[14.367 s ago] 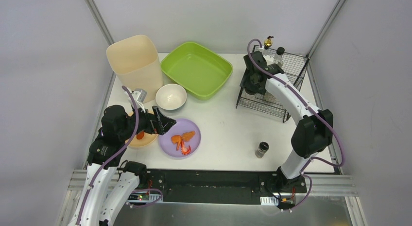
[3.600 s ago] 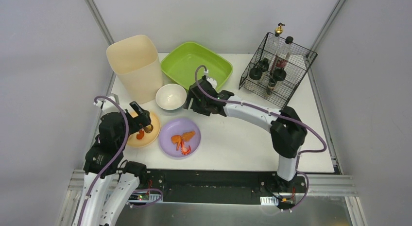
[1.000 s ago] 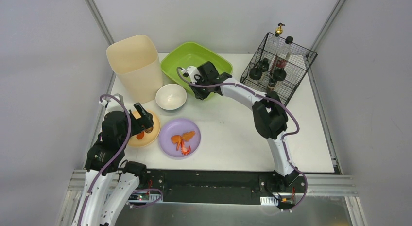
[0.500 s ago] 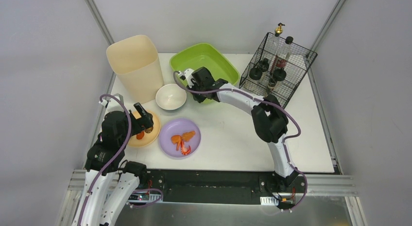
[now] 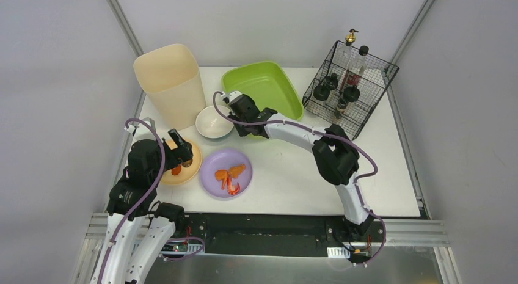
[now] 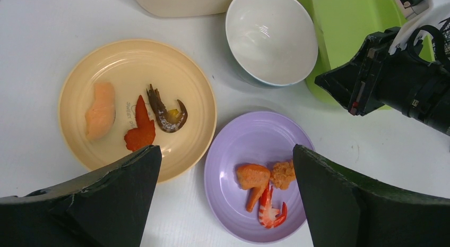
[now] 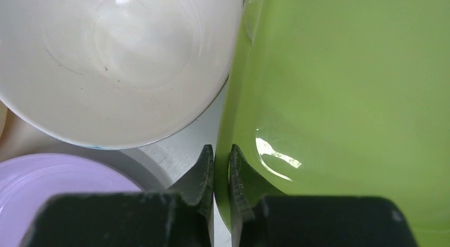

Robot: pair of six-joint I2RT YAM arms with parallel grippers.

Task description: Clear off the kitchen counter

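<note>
The robot's right gripper is pinching the green tray's rim [image 7: 225, 131] and the counter [image 5: 276, 167] next to the purple plate is free, so the robot should continue to pull until the tray is clear of the bowl.
The kitchen counter [image 5: 293, 174] carries a green tray [image 5: 266, 88] at the back, tilted with its near-left corner raised. My right gripper [image 5: 243, 113] is shut on that corner's rim. In the right wrist view the right gripper [image 7: 221, 151] pinches the green tray [image 7: 345, 87] wall, one finger inside and one outside. My left gripper [image 5: 185, 151] hangs open over the yellow plate [image 5: 173, 177]. Seen from the left wrist, the left gripper [image 6: 225, 151] holds nothing above the yellow plate [image 6: 175, 77] and the purple plate [image 6: 249, 141], both with food scraps.
A white bowl [image 5: 211, 120] sits right beside the gripped tray corner, shown as the bowl [image 7: 117, 61] in the right wrist view. A tall beige bin [image 5: 171, 82] stands at the back left. A wire rack [image 5: 351, 88] with bottles is at the back right. The purple plate [image 5: 244, 159] lies near the front.
My right gripper has closed on the green tray's rim and moved down-left toward the bowl. The tray has shifted right and turned clockwise. The left arm has moved left and down a little.
</note>
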